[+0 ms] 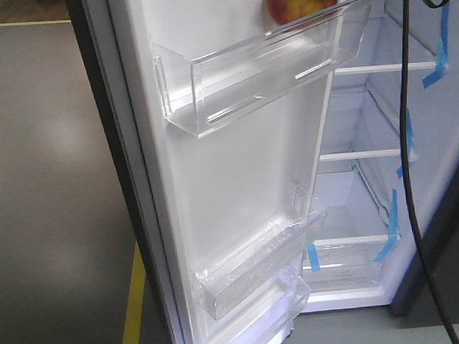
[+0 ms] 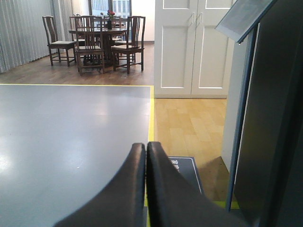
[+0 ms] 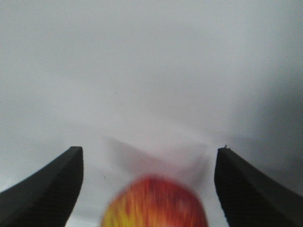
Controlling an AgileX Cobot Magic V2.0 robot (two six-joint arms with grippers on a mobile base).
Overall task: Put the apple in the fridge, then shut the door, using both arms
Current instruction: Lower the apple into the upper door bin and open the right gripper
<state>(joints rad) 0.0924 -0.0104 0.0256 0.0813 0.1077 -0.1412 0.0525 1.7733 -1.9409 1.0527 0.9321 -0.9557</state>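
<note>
The apple point(image 1: 300, 1) will move along inside the top bin when I push the door closed, because the top bin has a tall clear front side point(image 1: 274, 68).
The fridge point(image 1: 365, 111) stands open, white inside, its glass shelves marked with blue tape point(image 1: 439, 61). Its door point(image 1: 237, 179) swings toward me and carries clear bins. The apple point(image 1: 286, 3), red and yellow, sits at the rim of the top bin point(image 1: 263, 78); whether it rests inside I cannot tell. In the right wrist view the apple point(image 3: 154, 203) is blurred, low between the fingers and touching neither, and my right gripper point(image 3: 149, 151) is open wide. My left gripper point(image 2: 146, 146) is shut on nothing, beside the dark outer face of the door point(image 2: 274, 123).
A black cable point(image 1: 409, 132) hangs down in front of the fridge shelves. Two lower door bins point(image 1: 250, 271) jut out. A yellow floor line point(image 1: 133, 308) runs by the door. Chairs and a table point(image 2: 99, 38) and white cupboard doors point(image 2: 191, 47) stand far off.
</note>
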